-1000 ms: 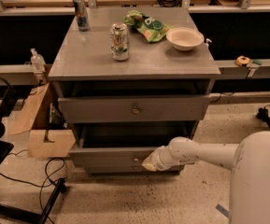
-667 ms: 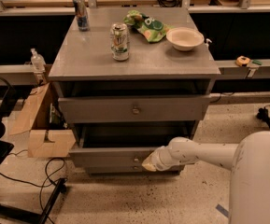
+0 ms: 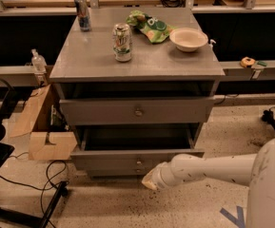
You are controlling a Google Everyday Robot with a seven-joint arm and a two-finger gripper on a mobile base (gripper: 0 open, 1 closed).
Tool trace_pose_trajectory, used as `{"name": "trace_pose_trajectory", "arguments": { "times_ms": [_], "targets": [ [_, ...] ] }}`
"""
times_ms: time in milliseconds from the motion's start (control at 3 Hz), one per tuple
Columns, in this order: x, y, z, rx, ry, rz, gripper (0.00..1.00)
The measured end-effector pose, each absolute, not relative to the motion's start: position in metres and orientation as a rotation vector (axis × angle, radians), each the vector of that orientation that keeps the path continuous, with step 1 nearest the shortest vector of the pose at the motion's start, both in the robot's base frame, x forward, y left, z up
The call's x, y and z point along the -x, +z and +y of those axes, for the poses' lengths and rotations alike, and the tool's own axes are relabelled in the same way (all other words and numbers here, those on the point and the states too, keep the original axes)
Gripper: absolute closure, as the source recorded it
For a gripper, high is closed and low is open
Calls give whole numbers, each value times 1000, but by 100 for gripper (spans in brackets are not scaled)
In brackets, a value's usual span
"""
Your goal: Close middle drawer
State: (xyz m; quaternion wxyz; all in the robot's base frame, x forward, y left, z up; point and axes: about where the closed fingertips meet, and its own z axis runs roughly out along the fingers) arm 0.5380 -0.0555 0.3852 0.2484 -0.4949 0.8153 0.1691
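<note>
The lower edge of the middle drawer's front is above my gripper, so next I raise my gripper to the drawer's front beside the knob (image 3: 152, 162) and push inward.
The grey cabinet (image 3: 94, 61) has its middle drawer (image 3: 103, 158) pulled far out, its dark inside showing and a small round knob (image 3: 138, 162) at the centre of its front. The drawer above it (image 3: 99, 112) also stands a little way out. My gripper (image 3: 150, 180) is at the end of the white arm (image 3: 208, 169), which reaches in from the right. It sits a little way in front of the middle drawer's front, slightly right of the knob.
On the cabinet top stand a soda can (image 3: 122, 42), a darker can (image 3: 83, 13), a green chip bag (image 3: 151, 26) and a white bowl (image 3: 188, 38). A cardboard box (image 3: 44, 132) and cables (image 3: 37, 175) lie left of the cabinet on the floor.
My gripper has moved back from the middle drawer's front, from beside the knob to a little way in front of it. The drawer stands as far out as before.
</note>
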Motion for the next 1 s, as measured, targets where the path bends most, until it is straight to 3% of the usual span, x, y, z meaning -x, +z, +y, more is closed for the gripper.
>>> {"name": "trace_pose_trajectory", "arguments": {
  "times_ms": [667, 1000],
  "targets": [
    [-500, 376, -51, 1466, 455, 2159, 100],
    [-539, 371, -59, 1511, 455, 2112, 100]
  ]
}}
